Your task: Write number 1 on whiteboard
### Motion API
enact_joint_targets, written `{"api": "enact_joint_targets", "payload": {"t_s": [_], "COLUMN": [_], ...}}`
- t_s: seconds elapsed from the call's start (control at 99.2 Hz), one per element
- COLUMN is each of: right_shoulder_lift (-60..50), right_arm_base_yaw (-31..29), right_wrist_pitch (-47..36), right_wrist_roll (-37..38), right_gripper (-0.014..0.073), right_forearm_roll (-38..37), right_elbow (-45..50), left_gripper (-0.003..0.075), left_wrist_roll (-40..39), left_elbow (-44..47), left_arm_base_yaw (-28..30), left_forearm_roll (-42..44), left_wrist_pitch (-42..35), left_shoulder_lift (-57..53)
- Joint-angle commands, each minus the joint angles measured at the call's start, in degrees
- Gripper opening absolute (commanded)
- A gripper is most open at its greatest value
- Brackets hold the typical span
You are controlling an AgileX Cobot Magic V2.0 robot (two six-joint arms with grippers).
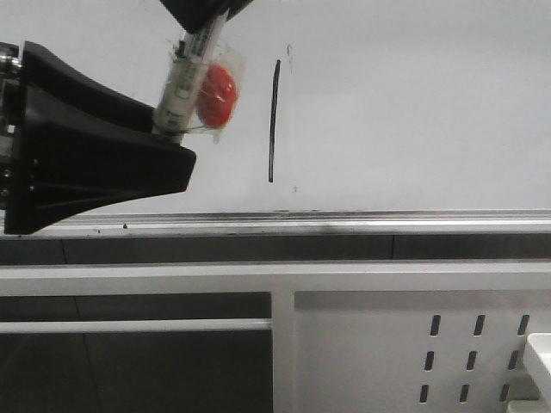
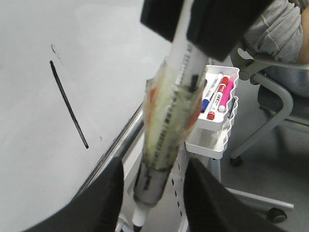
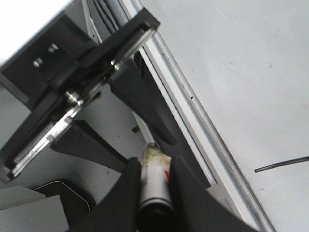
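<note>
My right gripper is closed on the marker's upper end (image 1: 205, 41). My left gripper should grip the marker's lower end (image 1: 171, 123) before my right gripper opens and moves away.
The number 1 (image 1: 274, 120) is a thin dark stroke on the whiteboard (image 1: 413, 103); it also shows in the left wrist view (image 2: 69, 104) and the right wrist view (image 3: 282, 164). A marker (image 1: 185, 82) wrapped in yellowed tape with a red patch hangs tilted left of the stroke, clear of it. My right gripper (image 3: 154, 162) is shut on the marker (image 3: 155, 179), holding its upper end from above (image 1: 200, 10). My left gripper (image 2: 154, 166) is open, its fingers on either side of the marker's lower end (image 2: 169, 121) without touching. In the front view it is a black wedge (image 1: 176, 151).
A silver rail (image 1: 344, 219) runs along the board's lower edge, above a white perforated frame (image 1: 413, 344). A white tray (image 2: 215, 121) holding coloured markers hangs beside the frame. A chair (image 2: 275, 96) and a seated person in grey (image 2: 285, 29) are beyond it.
</note>
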Motion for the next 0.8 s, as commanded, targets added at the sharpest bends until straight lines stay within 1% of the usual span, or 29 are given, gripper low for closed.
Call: {"api": "enact_joint_targets", "payload": {"t_s": [0.0, 0.03, 0.111, 0.212, 0.252, 0.474, 0.554, 0.605, 0.625, 0.645, 0.665, 0.695, 0.716, 0.746, 0.756, 0.786], "right_shoulder_lift": [-1.12, -1.12, -1.12, -1.12, -1.12, -1.12, -1.12, -1.12, -1.12, -1.12, -1.12, -1.12, -1.25, -1.38, -1.49, -1.83], "right_arm_base_yaw": [0.11, 0.11, 0.11, 0.11, 0.11, 0.11, 0.11, 0.11, 0.11, 0.11, 0.11, 0.11, 0.11, 0.11, 0.11, 0.11], "right_wrist_pitch": [-3.75, -3.75, -3.75, -3.75, -3.75, -3.56, -3.52, -3.28, -3.01, -2.74, -2.58, -2.43, -2.43, -2.43, -2.43, -2.43], "right_wrist_roll": [-0.52, -0.52, -0.52, -0.52, -0.52, -0.52, -0.52, -0.52, -0.52, -0.52, -0.52, -0.52, -0.52, -0.52, -0.52, -0.52], "right_gripper": [-0.0071, -0.0071, -0.0071, -0.0071, -0.0071, -0.0070, -0.0057, -0.0005, 0.0032, 0.0078, 0.0152, 0.0213, 0.0295, 0.0353, 0.0389, 0.0458], "right_forearm_roll": [0.25, 0.25, 0.25, 0.25, 0.25, 0.25, 0.25, 0.25, 0.25, 0.25, 0.25, 0.25, 0.25, 0.25, 0.25, 0.25], "right_elbow": [-2.15, -2.15, -2.15, -2.15, -2.15, -2.15, -2.15, -2.15, -2.15, -2.32, -2.30, -2.34, -2.34, -2.34, -2.34, -2.34], "left_gripper": [0.0216, 0.0203, 0.0130, 0.0009, -0.0020, -0.0020, -0.0020, -0.0020, -0.0020, -0.0020, -0.0020, -0.0020, -0.0020, -0.0020, -0.0020, -0.0020], "left_wrist_roll": [0.02, 0.02, 0.02, 0.02, 0.02, 0.02, -0.13, -0.40, -0.40, -0.40, -0.40, -0.40, -0.40, -0.40, -0.40, -0.40], "left_elbow": [-1.64, -1.64, -1.64, -1.64, -1.64, -1.64, -1.64, -1.64, -1.64, -1.53, -1.52, -1.17, -0.90, -0.45, -0.32, 0.44], "left_arm_base_yaw": [-0.44, -0.44, -0.44, -0.44, -0.44, -0.44, -0.44, -0.44, -0.44, -0.44, -0.44, -0.44, -0.44, -0.44, -0.44, -0.44], "left_forearm_roll": [-2.65, -2.79, -3.02, -3.02, -3.02, -3.02, -3.02, -3.02, -3.02, -3.02, -3.02, -3.47, -4.04, -5.06, -5.69, -7.08], "left_wrist_pitch": [-5.36, -5.59, -5.62, -5.52, -5.52, -5.52, -5.52, -5.52, -5.52, -5.52, -5.52, -5.52, -5.52, -5.52, -5.52, -5.64], "left_shoulder_lift": [-0.14, -0.14, -0.14, -0.14, -0.14, -0.14, -0.14, -0.14, -0.14, -0.14, -0.14, -0.14, -0.14, -0.14, -0.14, -0.14]}}
